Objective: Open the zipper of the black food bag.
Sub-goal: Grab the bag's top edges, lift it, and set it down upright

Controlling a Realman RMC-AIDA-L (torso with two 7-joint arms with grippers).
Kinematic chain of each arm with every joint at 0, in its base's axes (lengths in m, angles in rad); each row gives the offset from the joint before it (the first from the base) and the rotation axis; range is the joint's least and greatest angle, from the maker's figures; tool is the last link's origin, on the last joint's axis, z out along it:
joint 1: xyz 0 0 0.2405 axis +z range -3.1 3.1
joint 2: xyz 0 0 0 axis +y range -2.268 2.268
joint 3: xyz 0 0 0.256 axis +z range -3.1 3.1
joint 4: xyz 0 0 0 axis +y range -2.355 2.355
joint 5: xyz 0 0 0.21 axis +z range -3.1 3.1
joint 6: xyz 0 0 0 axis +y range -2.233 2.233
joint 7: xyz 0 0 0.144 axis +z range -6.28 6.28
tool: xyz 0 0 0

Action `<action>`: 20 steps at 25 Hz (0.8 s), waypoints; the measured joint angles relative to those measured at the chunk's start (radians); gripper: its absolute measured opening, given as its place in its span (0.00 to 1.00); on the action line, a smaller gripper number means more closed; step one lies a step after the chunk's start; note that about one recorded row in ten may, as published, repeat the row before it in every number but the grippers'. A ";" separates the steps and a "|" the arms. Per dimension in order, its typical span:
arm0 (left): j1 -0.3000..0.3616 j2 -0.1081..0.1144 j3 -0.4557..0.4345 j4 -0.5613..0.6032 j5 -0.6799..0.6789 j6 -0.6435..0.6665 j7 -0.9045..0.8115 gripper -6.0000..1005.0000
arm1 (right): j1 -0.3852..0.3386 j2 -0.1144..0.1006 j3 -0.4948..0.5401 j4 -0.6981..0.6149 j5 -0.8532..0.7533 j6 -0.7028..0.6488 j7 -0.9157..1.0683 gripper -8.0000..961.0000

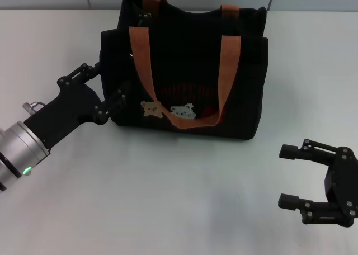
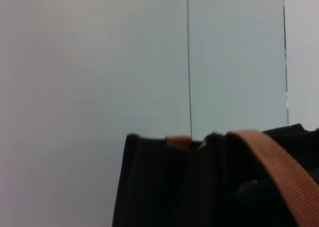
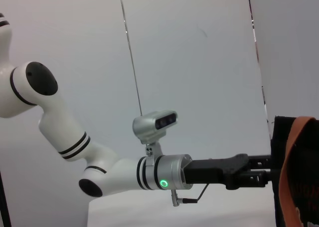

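The orange-brown handle [image 1: 229,67] will swing out of the way of the bear patches when I turn the bag, because it hangs in a loose loop across the front [image 1: 193,122].
The black food bag [image 1: 184,70] stands upright at the back middle of the table, with orange-brown handles [image 1: 142,53] and two bear patches [image 1: 168,111] on its front. The zipper [image 1: 190,13] is a dark line along the top rim; I cannot make out its pull. My left gripper [image 1: 109,83] is at the bag's left end, open, with fingertips against the fabric and the end's corner between them. The left wrist view shows the bag's top [image 2: 199,187] and a handle [image 2: 279,167]. My right gripper [image 1: 286,175] hovers open at the front right, away from the bag.
The bag stands on a white table [image 1: 168,199]. A pale panelled wall [image 2: 149,62] rises behind it. The right wrist view shows my left arm [image 3: 164,172] reaching to the bag's edge [image 3: 296,177].
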 joint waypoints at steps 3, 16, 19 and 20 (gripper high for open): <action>0.008 -0.001 -0.001 -0.057 -0.042 0.020 0.155 0.76 | 0.001 0.000 0.000 0.000 0.000 0.000 0.000 0.87; -0.005 -0.005 -0.045 -0.074 -0.045 0.022 0.193 0.30 | -0.011 0.002 -0.004 0.039 0.179 -0.042 -0.044 0.87; -0.005 -0.006 -0.096 -0.101 -0.045 0.024 0.251 0.20 | -0.010 0.004 0.000 0.070 0.302 -0.015 -0.058 0.87; -0.005 -0.006 -0.096 -0.101 -0.045 0.024 0.251 0.17 | -0.010 0.004 0.000 0.070 0.302 -0.015 -0.058 0.87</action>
